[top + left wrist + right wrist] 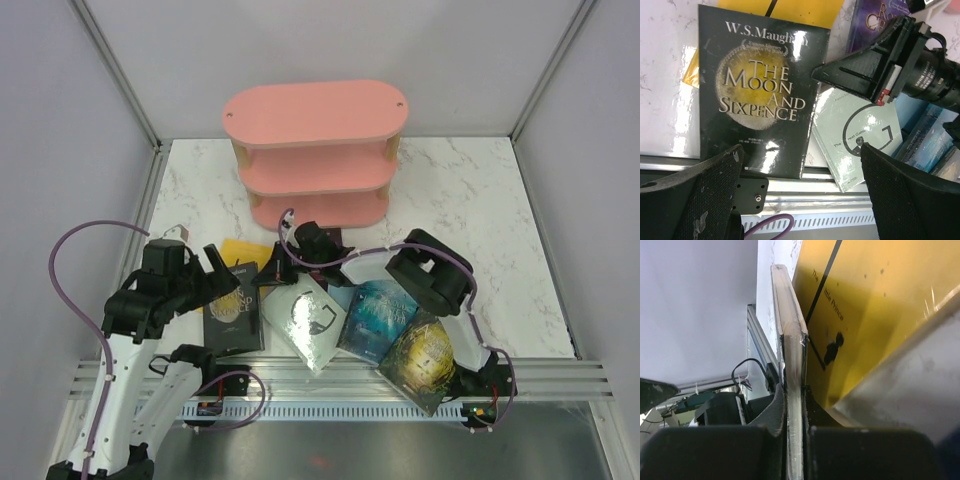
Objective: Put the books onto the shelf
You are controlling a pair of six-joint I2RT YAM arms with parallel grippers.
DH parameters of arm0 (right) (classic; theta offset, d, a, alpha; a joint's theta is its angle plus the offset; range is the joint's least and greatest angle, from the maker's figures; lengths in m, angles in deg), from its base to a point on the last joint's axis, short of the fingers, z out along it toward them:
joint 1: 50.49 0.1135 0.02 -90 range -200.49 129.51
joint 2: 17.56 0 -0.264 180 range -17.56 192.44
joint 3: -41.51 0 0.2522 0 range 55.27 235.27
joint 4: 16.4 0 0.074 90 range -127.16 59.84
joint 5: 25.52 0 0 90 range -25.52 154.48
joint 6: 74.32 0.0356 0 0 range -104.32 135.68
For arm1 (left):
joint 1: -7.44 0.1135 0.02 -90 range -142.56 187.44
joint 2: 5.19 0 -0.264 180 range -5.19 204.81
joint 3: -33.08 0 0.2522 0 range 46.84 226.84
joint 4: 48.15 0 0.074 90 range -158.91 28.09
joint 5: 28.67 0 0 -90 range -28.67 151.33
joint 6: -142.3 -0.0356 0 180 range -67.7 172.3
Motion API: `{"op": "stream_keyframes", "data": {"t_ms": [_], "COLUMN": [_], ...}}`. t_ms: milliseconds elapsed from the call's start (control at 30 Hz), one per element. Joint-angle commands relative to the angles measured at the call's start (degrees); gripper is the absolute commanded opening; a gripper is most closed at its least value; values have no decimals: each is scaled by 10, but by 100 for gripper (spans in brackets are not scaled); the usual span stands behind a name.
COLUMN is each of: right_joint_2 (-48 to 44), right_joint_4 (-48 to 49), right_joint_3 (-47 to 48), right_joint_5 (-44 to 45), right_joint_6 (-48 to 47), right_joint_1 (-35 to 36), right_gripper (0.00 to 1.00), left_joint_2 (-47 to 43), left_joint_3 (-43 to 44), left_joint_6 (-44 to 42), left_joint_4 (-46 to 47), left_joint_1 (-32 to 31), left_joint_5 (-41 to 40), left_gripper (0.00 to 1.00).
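Note:
My right gripper goes on pulling with its fingers closed on the black book's thin edge until the edge slips out of them, and the black book will then drop across the pale grey-green book.
Several books lie fanned along the table's near edge: a black one, a pale grey-green one, a teal-blue one and a green-gold one. A yellow book lies partly under the black one. My right gripper is shut on a thin plastic-wrapped book edge, the black book's right edge. The left gripper hangs wide open above the black book's near edge, holding nothing. At the back stands the pink shelf, its boards bare.
A purple book peeks out behind the right gripper. A slotted metal rail runs along the near edge under the books' lower corners. Grey walls with aluminium posts enclose the marble table.

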Motion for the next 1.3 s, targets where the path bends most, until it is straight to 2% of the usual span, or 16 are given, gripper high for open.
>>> {"op": "stream_keyframes", "data": {"t_ms": [0,267,467,567,700,867,1033,1167,1200,1233,1267], "right_joint_2": [-91,-260,-383,-431,-478,-535,-584,-581,-570,-564,-559], "right_joint_4": [0,-63,-145,-197,-262,-302,-348,-378,-395,-401,-406], "right_joint_3": [-29,-128,-161,-161,-160,-193,-216,-219,-215,-214,-214], "right_joint_5": [7,30,33,30,19,2,10,22,23,23,21], "right_joint_6": [-6,-38,-75,-101,-128,-131,-134,-146,-147,-148,-146], "right_joint_1": [-13,-64,-112,-134,-148,-148,-149,-149,-149,-149,-148], "right_gripper": [0,0,0,0,0,0,0,0,3,16,35], "left_joint_2": [-2,18,35,34,60,155,213,280,294,296,296], "left_joint_3": [32,42,-20,-74,-164,-192,-217,-230,-228,-225,-215], "left_joint_6": [-26,-25,-7,23,42,52,83,104,101,95,80], "left_joint_4": [16,46,128,208,350,465,596,635,634,626,604], "left_joint_1": [2,1,2,1,2,2,6,6,6,6,6], "left_joint_5": [2,7,88,164,196,221,270,288,285,279,260], "left_gripper": [100,100,100,100,100,100,100,100,100,100,100]}}
